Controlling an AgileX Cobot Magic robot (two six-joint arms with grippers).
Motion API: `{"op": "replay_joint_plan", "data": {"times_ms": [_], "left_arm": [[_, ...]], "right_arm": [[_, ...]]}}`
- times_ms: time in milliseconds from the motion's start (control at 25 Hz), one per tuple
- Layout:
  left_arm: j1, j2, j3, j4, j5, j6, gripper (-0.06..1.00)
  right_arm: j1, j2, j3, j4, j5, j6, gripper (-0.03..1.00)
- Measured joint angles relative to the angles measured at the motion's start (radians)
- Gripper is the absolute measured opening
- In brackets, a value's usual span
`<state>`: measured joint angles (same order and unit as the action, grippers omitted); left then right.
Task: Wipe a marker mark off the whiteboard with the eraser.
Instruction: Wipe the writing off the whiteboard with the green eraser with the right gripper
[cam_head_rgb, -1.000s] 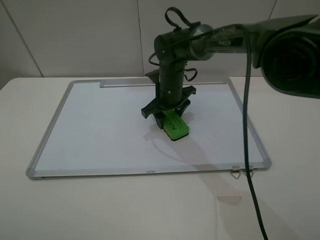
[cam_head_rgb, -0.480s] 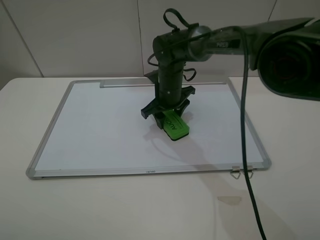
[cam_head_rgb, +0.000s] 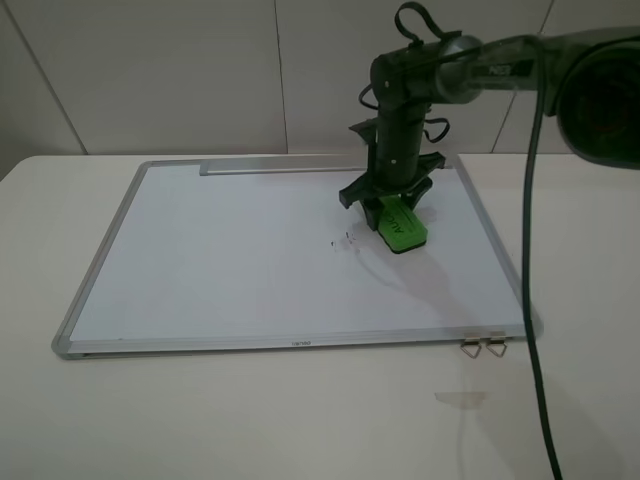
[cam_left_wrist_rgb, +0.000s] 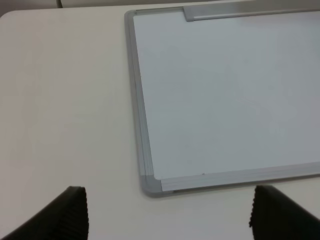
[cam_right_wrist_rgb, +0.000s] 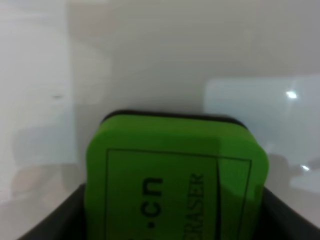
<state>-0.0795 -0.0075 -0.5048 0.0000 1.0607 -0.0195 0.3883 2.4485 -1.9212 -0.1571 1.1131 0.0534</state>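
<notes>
I should use my right gripper to move the eraser back over the faint strokes of the marker mark (cam_head_rgb: 344, 241) beside it, toward the whiteboard's near middle (cam_head_rgb: 298, 285).
The whiteboard (cam_head_rgb: 220, 250) lies flat on the table, its corner also showing in the left wrist view (cam_left_wrist_rgb: 225, 100). My right gripper (cam_head_rgb: 393, 207) is shut on the green eraser (cam_head_rgb: 403, 225), which rests tilted on the board's right part; the right wrist view shows the eraser (cam_right_wrist_rgb: 175, 175) filling the space between the fingers. The marker mark (cam_head_rgb: 346, 239) shows as faint thin dark strokes just left of the eraser, apart from it. My left gripper (cam_left_wrist_rgb: 167, 220) hovers open off the board's near left corner, holding nothing.
A grey tray strip (cam_head_rgb: 270, 167) runs along the board's far edge. Two small metal clips (cam_head_rgb: 483, 346) sit at the near right corner of the frame. A pale scrap of tape (cam_head_rgb: 458, 399) lies on the table in front. A black cable (cam_head_rgb: 530, 300) hangs at right.
My right gripper has carried the eraser from the board's middle to the right and farther back. The faint marker mark now shows where the eraser was.
</notes>
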Motion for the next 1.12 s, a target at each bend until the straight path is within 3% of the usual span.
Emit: {"op": "replay_joint_plan", "data": {"times_ms": [160, 320, 520, 800, 920, 1120], "left_arm": [[0.0, 0.0, 0.0, 0.0, 0.0, 0.0, 0.68], [0.0, 0.0, 0.0, 0.0, 0.0, 0.0, 0.68], [0.0, 0.0, 0.0, 0.0, 0.0, 0.0, 0.68], [0.0, 0.0, 0.0, 0.0, 0.0, 0.0, 0.68], [0.0, 0.0, 0.0, 0.0, 0.0, 0.0, 0.68], [0.0, 0.0, 0.0, -0.005, 0.0, 0.0, 0.68]], "right_arm": [[-0.036, 0.0, 0.0, 0.003, -0.002, 0.0, 0.6], [-0.016, 0.0, 0.0, 0.018, -0.002, 0.0, 0.6], [0.106, 0.008, -0.001, 0.091, -0.006, 0.0, 0.6], [0.322, 0.043, -0.017, 0.114, 0.004, -0.062, 0.6], [0.363, 0.052, -0.027, 0.115, 0.013, -0.076, 0.6], [0.358, 0.053, -0.029, 0.105, 0.013, -0.073, 0.6]]}}
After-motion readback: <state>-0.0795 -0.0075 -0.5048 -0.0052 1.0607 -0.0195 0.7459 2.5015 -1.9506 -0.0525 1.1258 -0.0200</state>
